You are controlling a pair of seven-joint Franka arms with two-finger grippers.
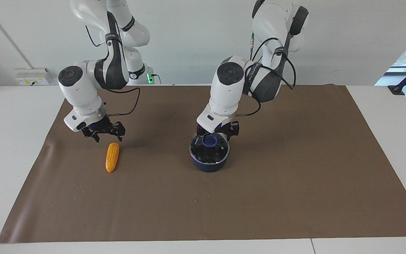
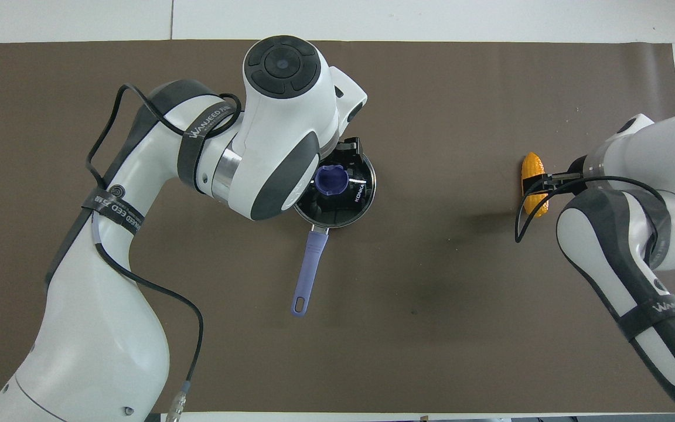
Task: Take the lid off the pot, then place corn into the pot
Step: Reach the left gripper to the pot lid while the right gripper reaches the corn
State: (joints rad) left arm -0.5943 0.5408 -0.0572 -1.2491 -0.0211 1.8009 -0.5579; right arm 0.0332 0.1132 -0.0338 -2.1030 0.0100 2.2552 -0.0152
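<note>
The glass lid [image 2: 343,207] shows only dark through it, so I expect an empty pot [image 2: 334,184] under it when I lift the lid by its blue knob.
The dark blue pot [image 1: 208,165] stands mid-mat with the glass lid [image 1: 220,152] on it, blue knob [image 1: 210,141] up. Its light blue handle [image 2: 308,269] points toward the robots and is hidden by the arm in the facing view. My left gripper [image 1: 217,134] is open just above the lid, its fingers on either side of the knob without gripping it. The orange-yellow corn [image 1: 112,157] lies on the mat toward the right arm's end. My right gripper [image 1: 107,134] is open and empty, just over the corn's middle. In the overhead view the corn [image 2: 532,167] shows partly under it.
A brown mat [image 1: 294,176] covers most of the white table [image 1: 382,106]. A wall socket block [image 1: 30,76] and a black stand [image 1: 405,83] sit off the mat at the robots' end.
</note>
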